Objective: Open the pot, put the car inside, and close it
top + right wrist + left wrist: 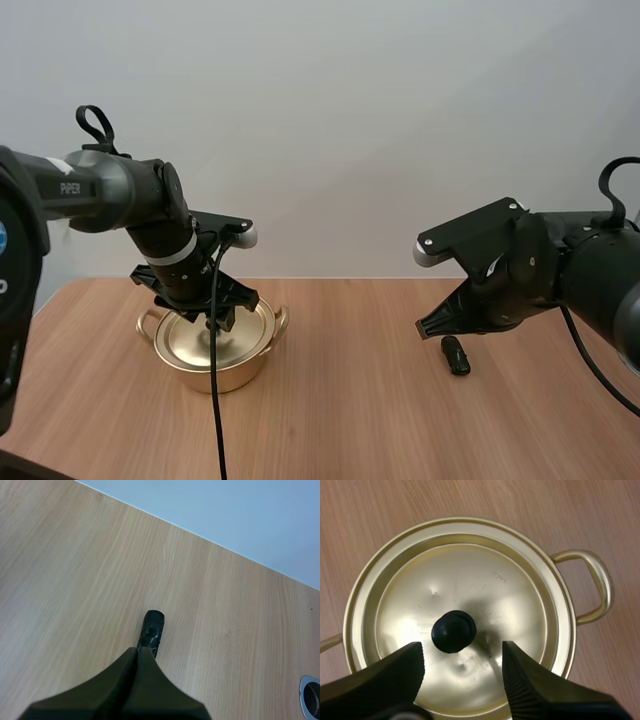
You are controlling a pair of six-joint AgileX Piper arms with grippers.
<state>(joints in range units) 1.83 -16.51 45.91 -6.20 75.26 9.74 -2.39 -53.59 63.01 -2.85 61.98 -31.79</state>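
The lid's plain round edge (252, 356) is sitting on the pot, so the lid will come straight off and the pot will stay behind when I lift the lid's knob.
A gold pot (215, 345) with two handles sits on the table at the left, its gold lid (462, 615) on it with a black knob (453, 631) in the middle. My left gripper (215, 322) hovers just above the lid, open, its fingers (395, 672) apart on either side of the knob without touching it. A small black toy car (455, 354) lies on the wood at the right. My right gripper (432, 327) hangs just above and left of the car (152, 630), shut on nothing, its fingers together as one dark wedge over the car's near end.
The wooden table (340, 400) has open room between the pot and the car. A white wall stands behind the table's back edge.
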